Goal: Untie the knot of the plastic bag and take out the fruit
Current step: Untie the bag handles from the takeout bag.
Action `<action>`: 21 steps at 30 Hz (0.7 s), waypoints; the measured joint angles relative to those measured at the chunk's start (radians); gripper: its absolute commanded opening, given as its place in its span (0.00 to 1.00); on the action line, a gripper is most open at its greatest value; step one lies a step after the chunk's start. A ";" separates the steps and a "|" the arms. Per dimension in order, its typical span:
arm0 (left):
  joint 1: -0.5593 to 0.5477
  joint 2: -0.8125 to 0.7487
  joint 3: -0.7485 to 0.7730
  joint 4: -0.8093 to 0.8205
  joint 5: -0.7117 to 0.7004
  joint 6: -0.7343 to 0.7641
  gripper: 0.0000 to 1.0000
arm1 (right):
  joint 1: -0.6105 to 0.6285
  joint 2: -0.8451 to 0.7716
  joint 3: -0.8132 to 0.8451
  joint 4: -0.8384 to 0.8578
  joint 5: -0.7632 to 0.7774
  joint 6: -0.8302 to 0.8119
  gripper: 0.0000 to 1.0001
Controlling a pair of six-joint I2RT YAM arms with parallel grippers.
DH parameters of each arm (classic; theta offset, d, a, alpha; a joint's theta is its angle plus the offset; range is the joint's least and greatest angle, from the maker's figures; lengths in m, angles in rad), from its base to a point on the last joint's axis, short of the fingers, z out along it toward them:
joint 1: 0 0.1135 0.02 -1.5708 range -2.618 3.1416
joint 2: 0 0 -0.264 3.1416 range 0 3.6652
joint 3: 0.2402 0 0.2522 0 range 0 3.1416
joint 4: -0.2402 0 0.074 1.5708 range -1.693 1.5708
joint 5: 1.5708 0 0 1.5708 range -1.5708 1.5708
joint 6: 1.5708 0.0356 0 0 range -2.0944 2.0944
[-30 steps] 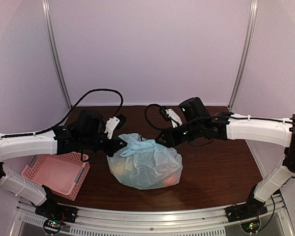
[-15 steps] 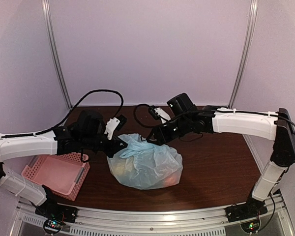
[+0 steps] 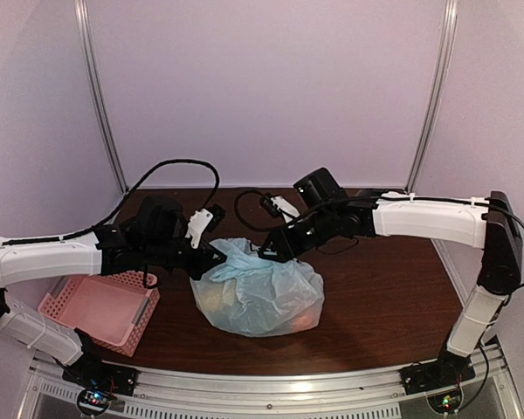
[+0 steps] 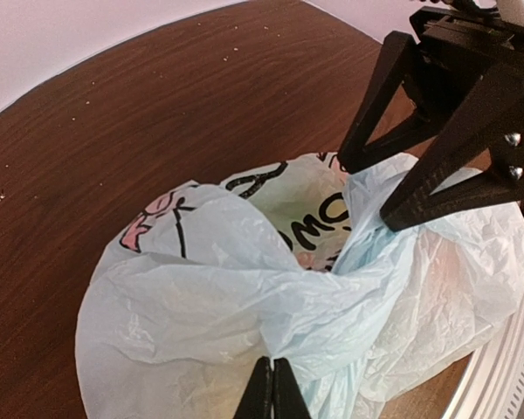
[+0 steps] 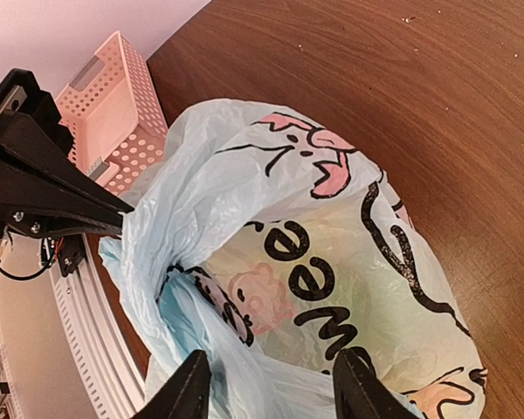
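Observation:
The twisted heap of handles lies across the top of the bag, so my right gripper should grab the bag's fold farther from my left gripper before both grippers pull apart.
The pale blue plastic bag sits on the table's middle, with dark and pink cartoon prints on it. My left gripper is shut on a fold of the bag's plastic at its left top. My right gripper is open, its fingers straddling a fold at the bag's top right. The handles gather into a twisted bunch; I cannot make out the knot's shape there. The fruit shows only dimly through the plastic as yellow and orange patches.
A pink perforated basket stands at the front left, under my left arm; it also shows in the right wrist view. The metal rail runs along the near edge. Black cables loop at the back.
My right arm has swung left and lowered, bringing its open gripper onto the bag's top right. My left gripper and the bag have stayed put.

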 measured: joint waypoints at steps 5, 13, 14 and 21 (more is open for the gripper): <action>0.000 0.000 0.000 0.000 0.000 0.000 0.00 | 0.010 0.024 0.011 0.001 -0.009 0.000 0.50; 0.000 -0.002 0.000 0.000 0.000 0.000 0.00 | 0.024 0.039 0.023 0.002 -0.028 -0.002 0.19; 0.000 -0.002 0.000 0.000 -0.001 0.000 0.00 | 0.024 0.039 0.023 0.003 -0.029 -0.008 0.14; 0.000 -0.002 0.000 -0.004 -0.043 -0.013 0.00 | 0.025 0.038 0.022 0.004 -0.014 0.002 0.00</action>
